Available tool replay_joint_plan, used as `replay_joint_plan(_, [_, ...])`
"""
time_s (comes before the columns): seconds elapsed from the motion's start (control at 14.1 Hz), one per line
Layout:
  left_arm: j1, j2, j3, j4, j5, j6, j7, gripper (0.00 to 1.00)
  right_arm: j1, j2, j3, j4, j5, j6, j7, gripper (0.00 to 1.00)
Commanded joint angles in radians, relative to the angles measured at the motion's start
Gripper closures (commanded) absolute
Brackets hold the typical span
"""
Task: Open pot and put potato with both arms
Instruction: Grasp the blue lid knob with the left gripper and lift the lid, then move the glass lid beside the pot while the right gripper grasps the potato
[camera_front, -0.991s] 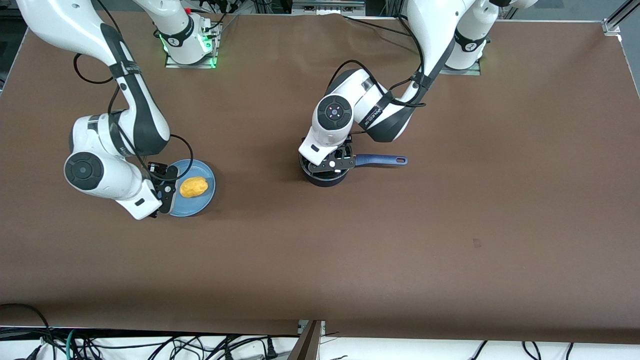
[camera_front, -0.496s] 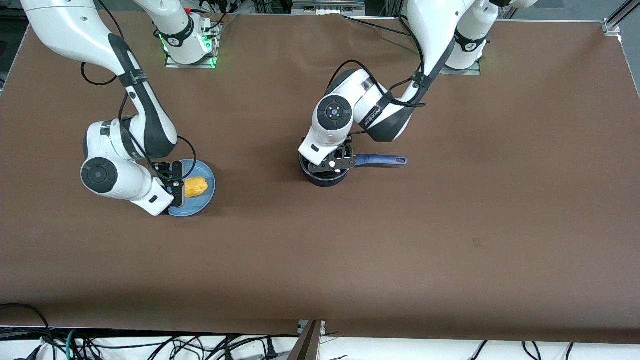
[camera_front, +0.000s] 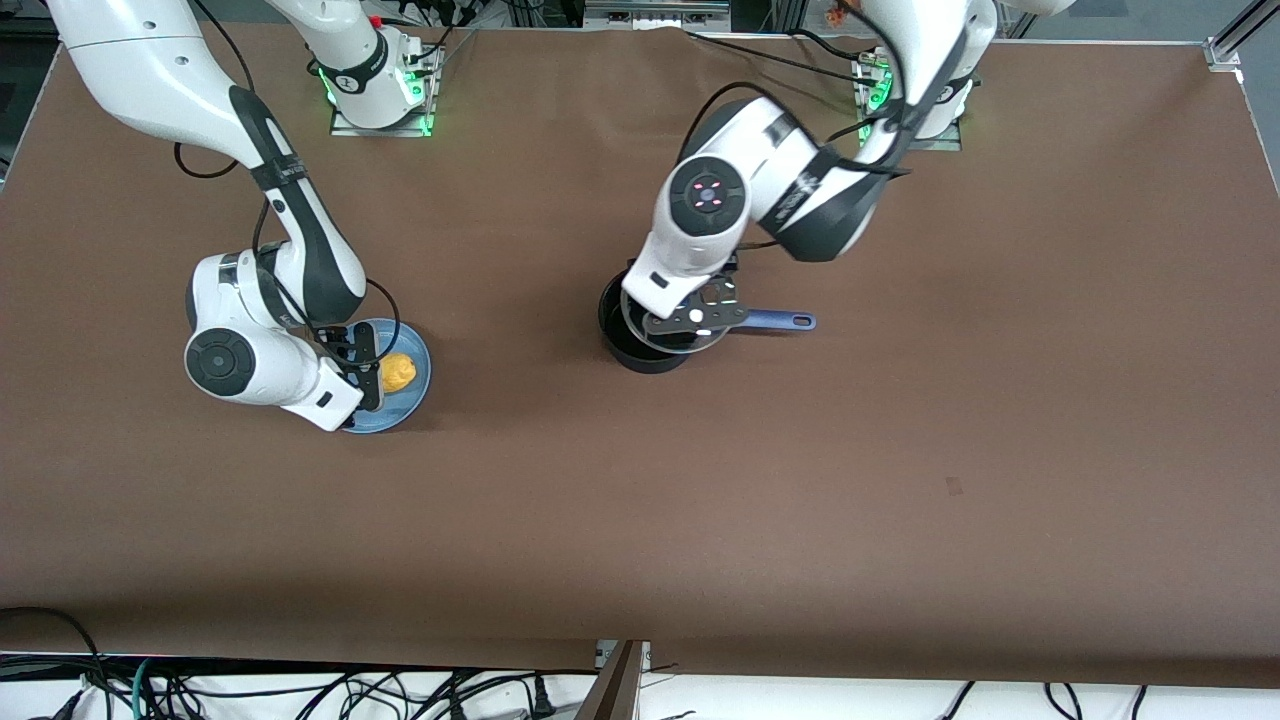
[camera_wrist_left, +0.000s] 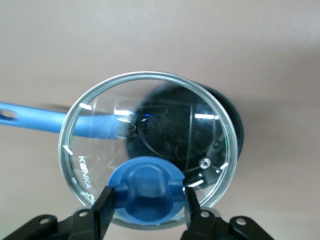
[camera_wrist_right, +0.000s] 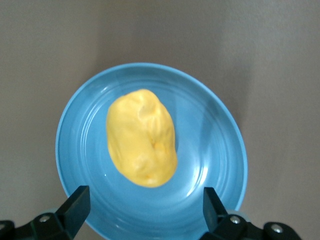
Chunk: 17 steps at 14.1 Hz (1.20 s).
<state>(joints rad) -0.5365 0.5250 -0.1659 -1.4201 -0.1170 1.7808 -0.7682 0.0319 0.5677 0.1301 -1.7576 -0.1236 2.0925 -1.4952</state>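
Observation:
Only black shows (camera_front: 615, 317) beyond the edge of the glass lid. I should expect an empty pot (camera_front: 636, 347) when I bring the potato over.
The black pot (camera_front: 630, 345) with its long blue handle (camera_front: 775, 320) stands mid-table; it also shows under the lid in the left wrist view (camera_wrist_left: 220, 110). My left gripper (camera_front: 695, 318) is shut on the blue knob (camera_wrist_left: 145, 187) of a clear glass lid (camera_wrist_left: 100, 135), held lifted just above the pot and shifted toward the handle. The yellow-orange potato (camera_front: 398, 373) lies on a light-blue plate (camera_front: 415, 395) toward the right arm's end, and it shows in the right wrist view (camera_wrist_right: 142, 137). My right gripper (camera_front: 362, 372) is open over the plate, beside the potato.
The brown table top (camera_front: 800, 500) stretches around both items. The arm bases (camera_front: 375, 85) stand along the table's edge farthest from the front camera. Cables hang below the nearest edge.
My left gripper has lifted the lid off the pot and shifted it toward the handle. My right gripper has moved over the plate toward the potato.

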Motion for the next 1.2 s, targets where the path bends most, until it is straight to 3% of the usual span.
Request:
replay_joint_plan(0.0, [0.134, -0.051, -0.004, -0.016, -0.006, -0.090, 0.218, 1.00, 0.000, -0.006, 0.011, -0.042, -0.002, 0.044, -0.019, 0.00])
replay_joint_plan(0.42, [0.352, -0.151, -0.003, -0.034, 0.005, -0.213, 0.529, 1.00, -0.001, -0.009, 0.037, -0.100, -0.001, 0.093, -0.036, 0.00])
replay_joint_plan(0.64, [0.439, -0.193, 0.000, -0.060, 0.011, -0.253, 0.581, 1.00, -0.001, -0.011, 0.037, -0.112, -0.001, 0.095, -0.068, 0.00])
replay_joint_plan(0.85, [0.530, -0.215, -0.001, -0.121, 0.076, -0.232, 0.703, 1.00, -0.001, -0.011, 0.037, -0.131, -0.001, 0.106, -0.077, 0.00])
replay_joint_plan(0.99, [0.572, -0.244, 0.008, -0.240, 0.083, -0.103, 0.794, 1.00, -0.001, -0.011, 0.037, -0.152, 0.001, 0.147, -0.095, 0.02])
replay_joint_plan(1.06, [0.622, -0.279, 0.009, -0.348, 0.083, 0.007, 0.850, 1.00, -0.003, -0.009, 0.037, -0.160, 0.001, 0.162, -0.112, 0.11])
replay_joint_plan(1.13, [0.645, -0.304, 0.014, -0.444, 0.083, 0.122, 0.919, 1.00, -0.004, -0.011, 0.037, -0.158, 0.001, 0.162, -0.135, 0.35])
